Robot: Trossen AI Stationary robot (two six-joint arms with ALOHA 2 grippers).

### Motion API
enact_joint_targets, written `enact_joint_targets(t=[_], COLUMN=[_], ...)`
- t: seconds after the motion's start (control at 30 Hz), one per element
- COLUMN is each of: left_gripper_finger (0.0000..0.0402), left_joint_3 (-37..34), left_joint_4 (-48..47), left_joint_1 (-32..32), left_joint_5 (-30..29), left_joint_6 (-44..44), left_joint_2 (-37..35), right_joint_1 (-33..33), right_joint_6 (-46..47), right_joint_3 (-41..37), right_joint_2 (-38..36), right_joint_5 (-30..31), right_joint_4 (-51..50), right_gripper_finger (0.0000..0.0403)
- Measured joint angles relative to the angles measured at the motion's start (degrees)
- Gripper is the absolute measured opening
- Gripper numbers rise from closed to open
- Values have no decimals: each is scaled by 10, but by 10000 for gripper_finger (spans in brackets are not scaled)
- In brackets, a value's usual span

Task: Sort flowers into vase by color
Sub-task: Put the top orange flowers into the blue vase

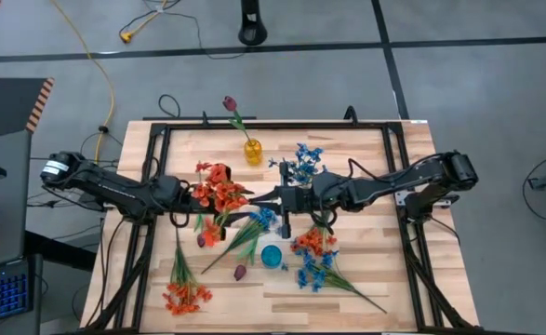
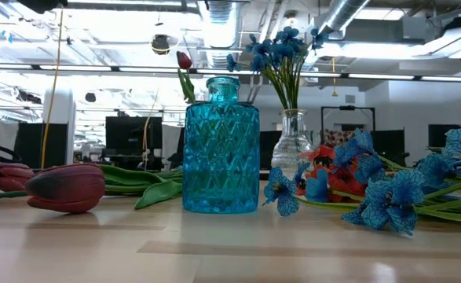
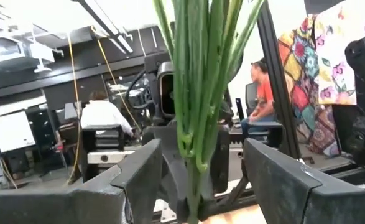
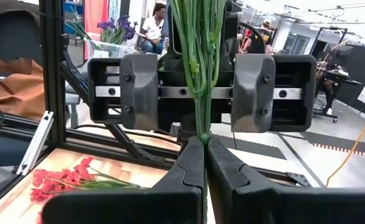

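My left gripper should take hold of the stems higher up and lower them into the blue vase, because my right gripper is pinching the orange spray's lower stems, which have to go in.
An orange-red flower spray stands upright above the table's middle, between my two grippers. Its green stems rise from my right gripper, which is shut on them. My left gripper faces it from the left, open. Its fingers stand on either side of the stems without touching. More orange, blue and maroon flowers lie flat on the table. A blue vase stands empty. A clear vase holds blue flowers, and a yellow vase holds a maroon tulip. My right gripper pinches the orange spray's bundled green stems between its two fingers. It reaches in level from the table's right, with the fingers across the stems. The spray is upright and the stems rise above the fingers to the blossoms. What lies below the hold is hidden.
The three vases stand in the table's middle and far part. Loose flowers are spread over the near half, with a mixed orange and blue pile at near right. A black frame rims the table. People sit in the room beyond.
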Motion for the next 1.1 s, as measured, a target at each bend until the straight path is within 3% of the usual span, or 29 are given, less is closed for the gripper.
enact_joint_targets(t=[0.27, 0.67, 0.87, 0.97, 1.1], left_gripper_finger=[187, 11, 15, 12, 8], left_joint_3=[0, 0, 0, 0, 0], left_joint_4=[2, 1, -17, -37, -61], left_joint_1=[0, 0, 0, 0, -3], left_joint_5=[0, 1, 0, 9, 38], left_joint_6=[-13, -42, -81, -107, -136], left_joint_2=[0, 0, 0, 0, 0], right_joint_1=[3, 3, 7, 12, 30], right_joint_6=[-1, 1, -1, -1, 0], right_joint_3=[0, 0, 0, 0, 0], right_joint_2=[0, 0, -1, -9, -34], right_joint_5=[0, -2, -2, 2, 57], right_joint_4=[0, -2, -14, -53, -149], right_gripper_finger=[30, 50, 82, 116, 173])
